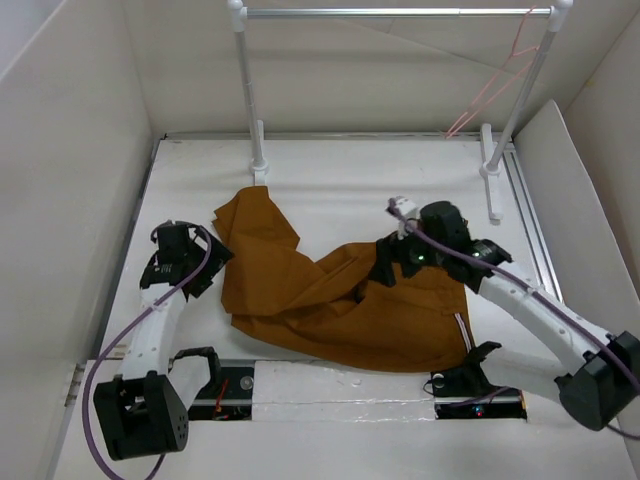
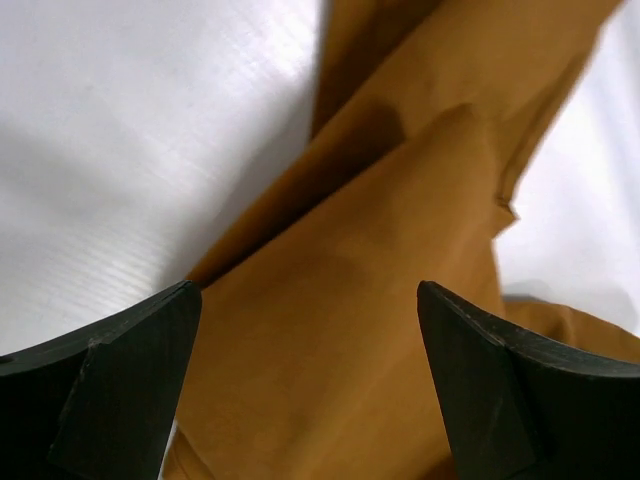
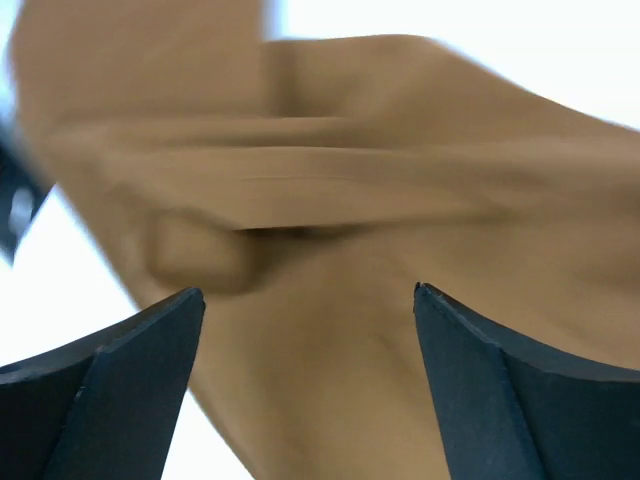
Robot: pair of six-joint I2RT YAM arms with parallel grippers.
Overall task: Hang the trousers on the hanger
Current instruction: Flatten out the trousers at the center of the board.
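The rust-brown trousers (image 1: 345, 325) should open out into two separate legs when I pull their upper cloth, because diagonal folds (image 1: 318, 284) bunch up across their middle.
The rust-brown trousers (image 1: 320, 290) lie crumpled on the white table, with a striped waistband trim (image 1: 463, 332) at their near right edge. The pale-pink wire hanger (image 1: 497, 80) hangs from the right end of the silver rail. My left gripper (image 1: 207, 262) is open at the trousers' left edge; its wrist view shows brown cloth (image 2: 340, 300) between the spread fingers (image 2: 130, 380). My right gripper (image 1: 385, 265) is open over the trousers' upper right part; its wrist view shows folded cloth (image 3: 330, 250) between its fingers (image 3: 500, 390).
A silver rail (image 1: 390, 12) on white posts (image 1: 250, 90) stands at the back. White walls (image 1: 70, 150) enclose the table on the left, back and right. The arm bases (image 1: 140, 410) sit at the near edge.
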